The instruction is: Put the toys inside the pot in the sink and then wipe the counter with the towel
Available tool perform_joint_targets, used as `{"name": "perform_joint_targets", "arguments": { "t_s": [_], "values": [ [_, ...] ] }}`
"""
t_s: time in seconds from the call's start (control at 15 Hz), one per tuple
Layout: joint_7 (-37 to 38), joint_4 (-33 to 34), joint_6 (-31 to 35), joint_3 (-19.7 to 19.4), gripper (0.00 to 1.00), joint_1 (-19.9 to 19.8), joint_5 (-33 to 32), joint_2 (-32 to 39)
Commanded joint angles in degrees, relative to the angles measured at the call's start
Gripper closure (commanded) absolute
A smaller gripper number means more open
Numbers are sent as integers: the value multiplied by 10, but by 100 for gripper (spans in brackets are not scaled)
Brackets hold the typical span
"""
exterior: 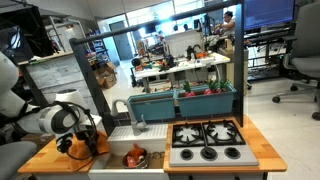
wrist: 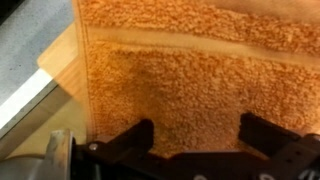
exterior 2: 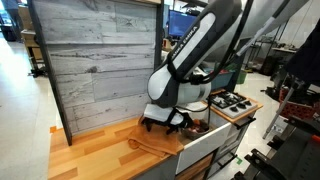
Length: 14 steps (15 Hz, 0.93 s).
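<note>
The orange towel under my gripper comes up to the counter's edge [exterior 2: 181,150] by the sink, so next I slide it back across the counter [exterior 2: 103,150], away from the sink.
An orange towel [wrist: 190,70] lies flat on the wooden counter [wrist: 62,68] and fills most of the wrist view. My gripper [wrist: 200,140] is open, its two black fingers spread wide and pressed down onto the towel, with nothing between them. In both exterior views the gripper [exterior: 82,140] [exterior 2: 166,122] hangs low over the towel [exterior: 76,150] [exterior 2: 150,146], to one side of the sink [exterior: 128,136]. A silver pot with red toys [exterior: 135,157] sits in the sink.
A toy stove [exterior: 205,140] [exterior 2: 231,101] with black burners sits beyond the sink. A grey plank wall [exterior 2: 95,60] backs the counter. The counter's edge [wrist: 30,95] drops off close to the towel.
</note>
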Motion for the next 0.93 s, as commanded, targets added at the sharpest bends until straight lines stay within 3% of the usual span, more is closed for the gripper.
{"name": "perform_joint_targets", "arguments": {
  "t_s": [0.0,0.33,0.67,0.8,0.87],
  "values": [
    [16,23,7,4,0,68,-28,18],
    [52,111,-4,-19,0,157,-68,67],
    [109,184,-10,-69,0,142,-82,108],
    [138,177,-77,-110,0,138,-98,101],
    [118,156,-26,-72,0,136,-96,85]
  ]
}}
